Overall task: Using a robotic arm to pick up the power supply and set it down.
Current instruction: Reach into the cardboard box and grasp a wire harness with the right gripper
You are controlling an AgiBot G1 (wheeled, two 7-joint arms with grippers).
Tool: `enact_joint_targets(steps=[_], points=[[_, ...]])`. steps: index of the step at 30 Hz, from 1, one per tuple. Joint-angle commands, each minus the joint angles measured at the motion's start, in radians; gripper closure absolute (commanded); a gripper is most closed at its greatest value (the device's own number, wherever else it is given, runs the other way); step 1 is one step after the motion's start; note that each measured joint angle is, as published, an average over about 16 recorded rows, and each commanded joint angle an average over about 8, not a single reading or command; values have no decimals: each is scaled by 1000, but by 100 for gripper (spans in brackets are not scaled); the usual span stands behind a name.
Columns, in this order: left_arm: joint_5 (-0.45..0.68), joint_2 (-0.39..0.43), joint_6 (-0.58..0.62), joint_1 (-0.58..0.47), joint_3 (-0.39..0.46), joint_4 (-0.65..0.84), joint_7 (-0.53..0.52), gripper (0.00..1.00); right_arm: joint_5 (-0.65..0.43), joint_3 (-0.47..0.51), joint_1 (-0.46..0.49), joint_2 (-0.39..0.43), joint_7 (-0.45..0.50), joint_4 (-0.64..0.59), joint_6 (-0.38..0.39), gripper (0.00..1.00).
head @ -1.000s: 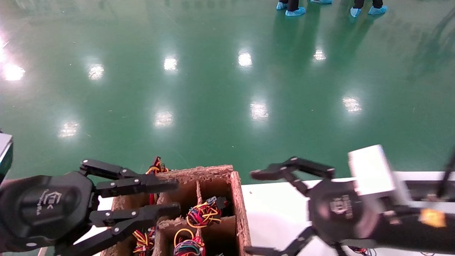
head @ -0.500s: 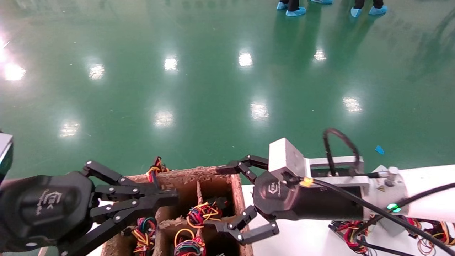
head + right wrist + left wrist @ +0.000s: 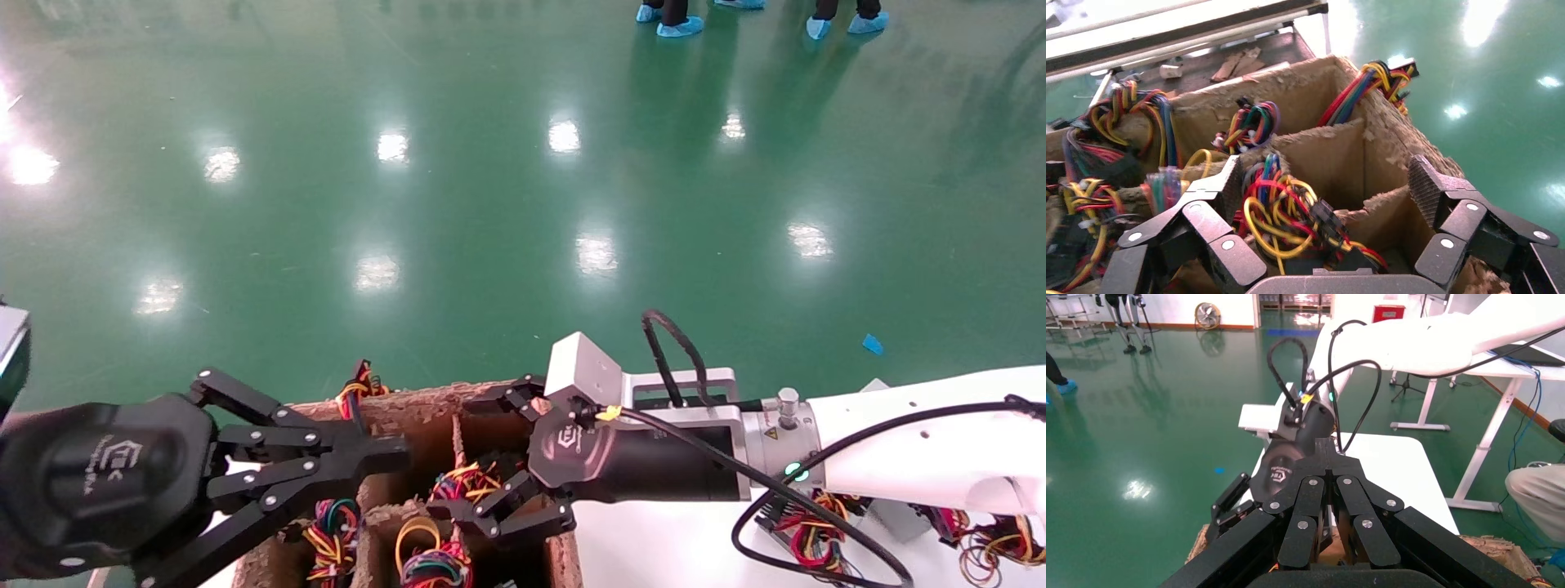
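Note:
The wire bundle [image 3: 468, 481] goes down into the compartment [image 3: 505, 465], so when I lift the bundle, the power supply's hidden metal body will come up hanging below it.
Only the power supply's wires show: a red, yellow and black bundle [image 3: 1278, 211] with a black connector lying in a compartment of the brown cardboard box [image 3: 413, 402]. Its metal body is hidden. My right gripper [image 3: 472, 457] is open and reaches into that compartment from the right. In the right wrist view the right gripper [image 3: 1321, 196] has its ribbed pads [image 3: 1428, 184] on either side of the bundle, apart from it. My left gripper [image 3: 396, 454] hangs over the box's left part, shut on nothing; its closed tip [image 3: 1327, 462] points at the right wrist.
Other compartments hold more coloured wire bundles [image 3: 433, 563]. One bundle [image 3: 359, 384] hangs over the box's far rim. The white table [image 3: 654, 547] runs to the right, with more wires [image 3: 805, 531] lying under my right arm. Green floor lies beyond, and people's feet [image 3: 678, 24] are far off.
My right arm swung left from above the table to over the box, and its open gripper dropped around the wire bundle. The left gripper closed from open and has stayed put.

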Motion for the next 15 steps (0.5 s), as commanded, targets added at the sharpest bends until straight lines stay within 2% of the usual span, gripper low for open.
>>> enact_joint_targets(steps=[1,15], points=[[0,0,0,0,0,0,0,100,-9,-4,-2,-7,-2,-10,10,100],[0,0,0,0,0,0,0,100,-5,1,-22,12,-19,-13,6,100]])
